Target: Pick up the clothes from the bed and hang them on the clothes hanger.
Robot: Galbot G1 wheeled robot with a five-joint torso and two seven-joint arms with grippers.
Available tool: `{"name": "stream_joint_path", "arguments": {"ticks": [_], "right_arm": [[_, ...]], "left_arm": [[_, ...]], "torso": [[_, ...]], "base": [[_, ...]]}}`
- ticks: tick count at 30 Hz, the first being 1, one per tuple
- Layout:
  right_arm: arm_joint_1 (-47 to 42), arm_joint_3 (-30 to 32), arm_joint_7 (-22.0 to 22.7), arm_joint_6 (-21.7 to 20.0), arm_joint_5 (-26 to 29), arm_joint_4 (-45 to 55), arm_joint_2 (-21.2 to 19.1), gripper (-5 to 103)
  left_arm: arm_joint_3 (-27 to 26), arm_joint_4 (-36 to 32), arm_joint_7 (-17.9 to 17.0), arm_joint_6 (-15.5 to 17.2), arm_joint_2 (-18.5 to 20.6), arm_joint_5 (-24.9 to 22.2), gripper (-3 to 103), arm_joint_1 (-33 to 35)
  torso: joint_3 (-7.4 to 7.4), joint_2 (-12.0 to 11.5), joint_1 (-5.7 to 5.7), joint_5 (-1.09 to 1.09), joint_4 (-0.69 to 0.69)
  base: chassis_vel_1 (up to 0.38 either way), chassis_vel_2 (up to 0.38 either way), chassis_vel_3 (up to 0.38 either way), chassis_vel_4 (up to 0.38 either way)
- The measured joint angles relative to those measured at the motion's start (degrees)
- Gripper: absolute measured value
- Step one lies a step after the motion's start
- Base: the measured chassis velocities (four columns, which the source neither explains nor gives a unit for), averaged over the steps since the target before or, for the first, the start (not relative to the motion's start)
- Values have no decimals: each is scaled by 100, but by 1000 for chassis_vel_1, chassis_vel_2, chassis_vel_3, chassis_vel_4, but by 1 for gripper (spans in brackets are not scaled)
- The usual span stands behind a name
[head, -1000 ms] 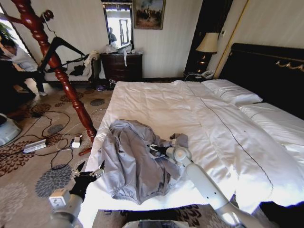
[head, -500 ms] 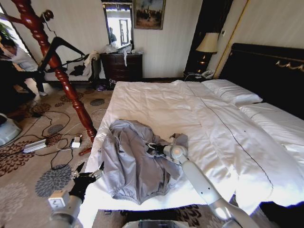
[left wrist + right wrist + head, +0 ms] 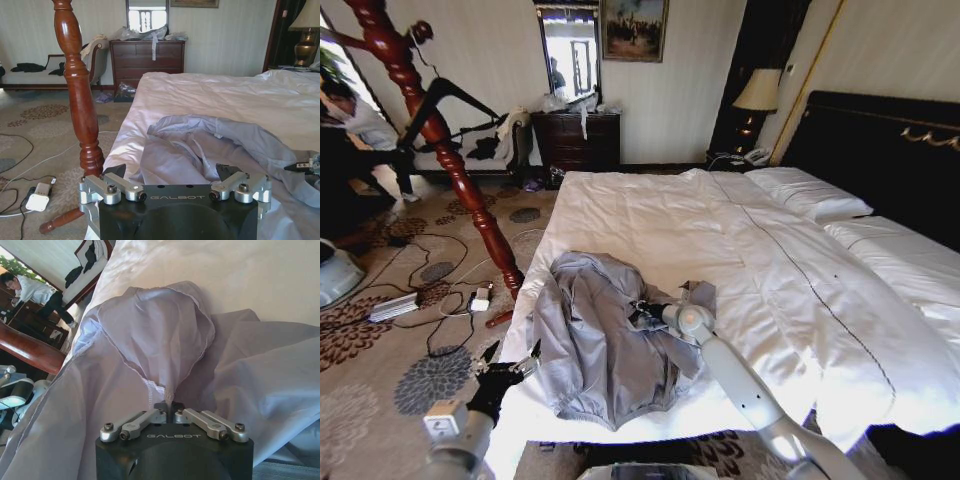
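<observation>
A thin hook [image 3: 431, 63] is hung over the coat stand's peg, so the black clothes hanger [image 3: 448, 90] will come away together with the hook when I raise it.
The clothes, a light grey-blue jacket [image 3: 595, 345], lie crumpled on the near left corner of the bed [image 3: 660, 215]. My right gripper [image 3: 642, 314] rests on the jacket's middle. In the right wrist view it [image 3: 169, 413] is shut on a fold of the jacket [image 3: 150, 335]. My left gripper [image 3: 507, 368] hovers open beside the bed's left edge, above the carpet. Its own view shows the left gripper [image 3: 171, 176] with fingers apart, facing the jacket [image 3: 200, 147]. The black clothes hanger [image 3: 470, 98] hangs on the red-brown coat stand [image 3: 455, 165].
The coat stand [image 3: 80, 100] rises from the carpet close to the bed's left corner. Cables and a white power strip [image 3: 395, 306] lie on the floor at the left. A dark dresser [image 3: 577, 140] and a bench stand by the far wall. A person crouches at the far left.
My right arm has shifted slightly left, deeper into the jacket, and the fabric is bunched at its fingers. The left arm has not moved.
</observation>
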Motion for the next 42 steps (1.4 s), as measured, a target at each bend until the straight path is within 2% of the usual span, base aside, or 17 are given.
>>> {"name": "stream_joint_path", "arguments": {"ticks": [3,9,11,16,22,26,27,28,32,33,34,37,38,42], "right_arm": [[-13,-23,9,4,-59,48,-20,0],[13,-39,53,114,-236,231,-118,0],[78,-73,56,291,-632,414,-261,0],[254,-136,15,530,-1132,614,-517,0],[538,-289,-42,719,-1535,705,-815,0],[655,-447,-55,827,-1810,793,-963,0],[710,-528,-65,883,-1938,849,-1038,0],[710,-528,-65,883,-1938,849,-1038,0],[882,-703,-209,1212,-2317,963,-1257,0],[882,-703,-209,1212,-2317,963,-1257,0],[907,-721,-265,1320,-2355,981,-1285,0],[923,-741,-380,1695,-2565,988,-1339,0],[923,-741,-380,1695,-2565,988,-1339,0],[853,-655,-394,1892,-2823,962,-1362,0]], "left_arm": [[12,7,0,-5,-4,27,100,-14],[4,16,0,-12,2,63,100,-36],[-20,2,-21,-14,52,52,100,-89],[-124,-1,-87,-13,200,-15,100,-214],[-399,-2,-284,92,633,-473,100,-448],[-673,-3,-475,273,1188,-1104,100,-884],[-772,-2,-603,382,1410,-1433,100,-1186],[-772,-2,-603,382,1410,-1433,100,-1186],[-928,-5,-1057,733,2134,-2496,100,-2389],[-928,-5,-1057,733,2134,-2496,100,-2389],[-899,6,-1132,785,2323,-2728,100,-2633],[-534,310,-1236,826,2880,-3099,100,-3468],[-534,310,-1236,826,2880,-3099,100,-3468],[101,758,-1335,872,3323,-3631,100,-4929]], "torso": [[0,0,-1,0,0],[0,0,-1,0,1],[0,0,-1,0,0],[0,0,-1,0,0],[0,0,-1,-1,1],[0,0,-1,0,0],[0,0,-1,0,2],[0,0,-1,0,2],[1,-1,0,-2,-1],[1,-1,0,-2,-1],[1,0,1,0,-1],[0,0,0,-1,2],[0,0,0,-1,2],[0,0,1,1,-3]], "base": [[0,0,0,0],[0,0,0,0],[0,0,0,0],[0,0,0,0],[0,0,0,0],[0,0,0,0],[0,0,0,0],[0,0,0,0],[0,0,0,0],[0,0,0,0],[0,0,0,0],[0,0,0,0],[0,0,0,0],[0,0,0,0]]}}
